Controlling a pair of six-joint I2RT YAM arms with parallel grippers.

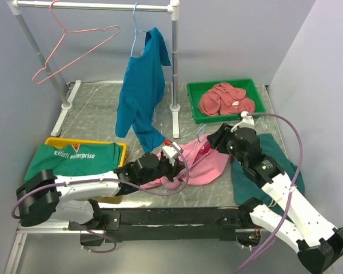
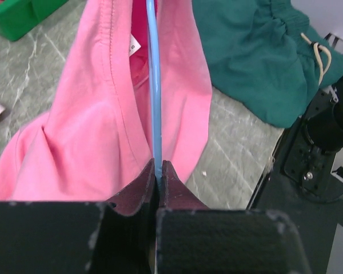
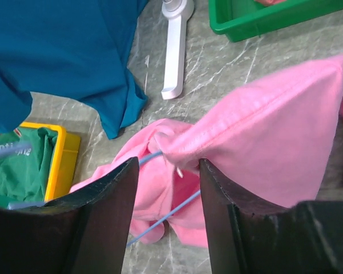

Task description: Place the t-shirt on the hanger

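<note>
The hanger's end in my left gripper still has to go into the t-shirt's neck opening, so I should take the hanger by its hook with my right gripper.
The bright pink t-shirt lies crumpled on the table between my two grippers. The hanger, a thin light-blue wire, runs up through the shirt's neck opening, and the left gripper is shut on that wire. In the top view the left gripper sits at the shirt's left edge. The right gripper hovers over the t-shirt with its jaws open; a raised fold of pink cloth hangs just beyond its fingertips, brushing the right finger. Two runs of the hanger wire show below. From above, the right gripper is at the shirt's upper right.
A teal-blue shirt hangs on the rack behind, beside a salmon-pink hanger. A green bin holds a dusty-rose garment. A yellow bin with a green shirt stands at left. Dark green cloth lies under the right arm.
</note>
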